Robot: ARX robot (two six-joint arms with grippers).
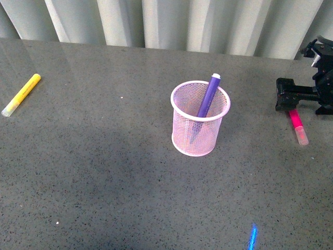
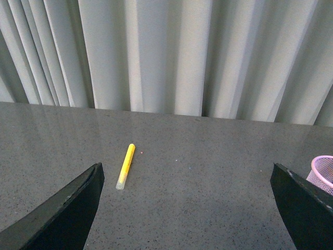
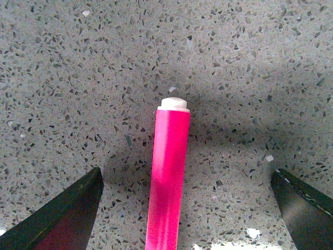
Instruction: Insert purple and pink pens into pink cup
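Note:
The pink cup's opening (image 2: 324, 170) is wide, so the pink pen (image 3: 169, 174) will tip to the side with its top above the cup's rim when I lower it in.
The pink cup (image 1: 200, 119) stands upright at the table's middle, and the purple pen (image 1: 208, 96) leans inside it with its top above the rim. The pink pen (image 1: 297, 125) lies flat on the table at the far right. My right gripper (image 1: 283, 99) hangs open just over the pen's far end; in the right wrist view the pink pen (image 3: 169, 177) lies between the two spread fingers (image 3: 67, 219), untouched. My left gripper (image 2: 187, 208) is open over bare table, with the cup's rim (image 2: 323, 172) beside one finger.
A yellow marker (image 1: 21, 95) lies at the far left of the table, also seen as the yellow marker (image 2: 125, 165) in the left wrist view. A pleated grey curtain (image 1: 166, 23) closes off the table's back edge. A blue light spot (image 1: 253, 237) shows near the front.

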